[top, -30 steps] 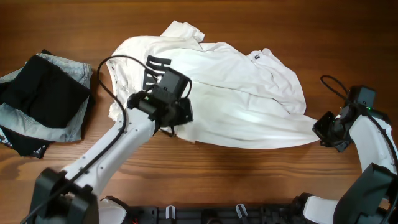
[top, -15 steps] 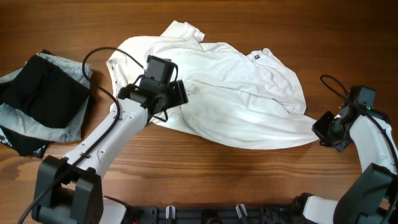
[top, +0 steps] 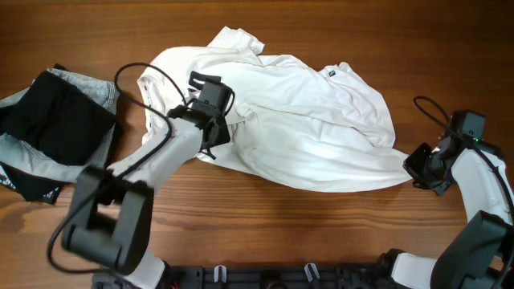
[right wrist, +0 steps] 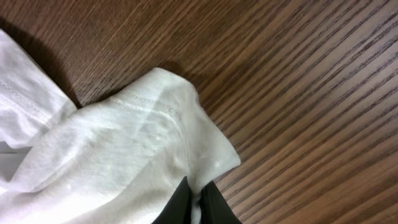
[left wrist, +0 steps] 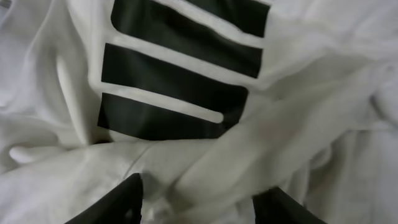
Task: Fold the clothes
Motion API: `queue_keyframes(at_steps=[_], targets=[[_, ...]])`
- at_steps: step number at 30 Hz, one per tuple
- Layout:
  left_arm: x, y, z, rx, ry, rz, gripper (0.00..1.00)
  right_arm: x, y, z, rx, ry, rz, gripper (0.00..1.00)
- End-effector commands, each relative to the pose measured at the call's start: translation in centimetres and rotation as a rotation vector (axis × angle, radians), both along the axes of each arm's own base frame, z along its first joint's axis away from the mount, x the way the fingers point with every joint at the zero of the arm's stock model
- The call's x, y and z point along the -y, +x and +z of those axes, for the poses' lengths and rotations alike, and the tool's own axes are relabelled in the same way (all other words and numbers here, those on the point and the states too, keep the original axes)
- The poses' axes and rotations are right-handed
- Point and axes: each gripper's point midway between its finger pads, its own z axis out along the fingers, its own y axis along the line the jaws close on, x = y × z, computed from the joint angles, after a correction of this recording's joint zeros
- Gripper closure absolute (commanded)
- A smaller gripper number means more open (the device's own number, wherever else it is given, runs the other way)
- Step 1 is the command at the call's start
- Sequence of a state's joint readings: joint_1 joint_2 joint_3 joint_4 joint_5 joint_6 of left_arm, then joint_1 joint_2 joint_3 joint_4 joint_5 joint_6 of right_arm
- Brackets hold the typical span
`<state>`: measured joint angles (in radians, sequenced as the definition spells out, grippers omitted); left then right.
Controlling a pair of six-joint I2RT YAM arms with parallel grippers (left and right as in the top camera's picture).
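My left gripper should pinch the fold there, as the white shirt lies bunched below its black striped print, and both grippers should pull the shirt open before folding.
The white shirt lies crumpled across the middle of the table, its small dark neck label at the upper right. My left gripper hovers over the shirt's left part. In the left wrist view its fingers are apart, with white fabric bunched between them, just below the shirt's black striped print. My right gripper is at the shirt's right tip. In the right wrist view its fingers are shut on a hemmed corner of the shirt just above the wood.
A black folded garment lies on a pale grey-blue folded garment at the far left of the wooden table. Black cables loop from both arms, one over the shirt's left edge.
My left gripper has moved down and slightly left and back, over the shirt's printed part, which it now mostly covers in the overhead view. The right arm has not moved.
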<state>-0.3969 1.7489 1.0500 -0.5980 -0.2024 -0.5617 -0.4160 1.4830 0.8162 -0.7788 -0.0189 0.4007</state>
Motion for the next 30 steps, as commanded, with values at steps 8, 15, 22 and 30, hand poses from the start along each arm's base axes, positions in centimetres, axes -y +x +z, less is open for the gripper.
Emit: queue_keyframes(at_steps=[8,15,22,30], targets=[[-1.1,1.1,-0.7,0.035,0.071,0.016,0.84,0.1,0.5,0.4,0.017,0.0,0.011,0.92],[-1.4,0.4,-0.9,0.003,0.092,-0.012,0.86,0.1,0.5,0.4,0.017,0.0,0.011,0.92],[-0.4,-1.1,-1.4,-0.071,0.038,-0.058,0.58,0.1,0.5,0.4,0.017,0.0,0.011,0.92],[-0.3,-1.1,-1.5,-0.075,0.035,-0.059,0.73,0.1,0.5,0.4,0.018,-0.001,0.011,0.92]])
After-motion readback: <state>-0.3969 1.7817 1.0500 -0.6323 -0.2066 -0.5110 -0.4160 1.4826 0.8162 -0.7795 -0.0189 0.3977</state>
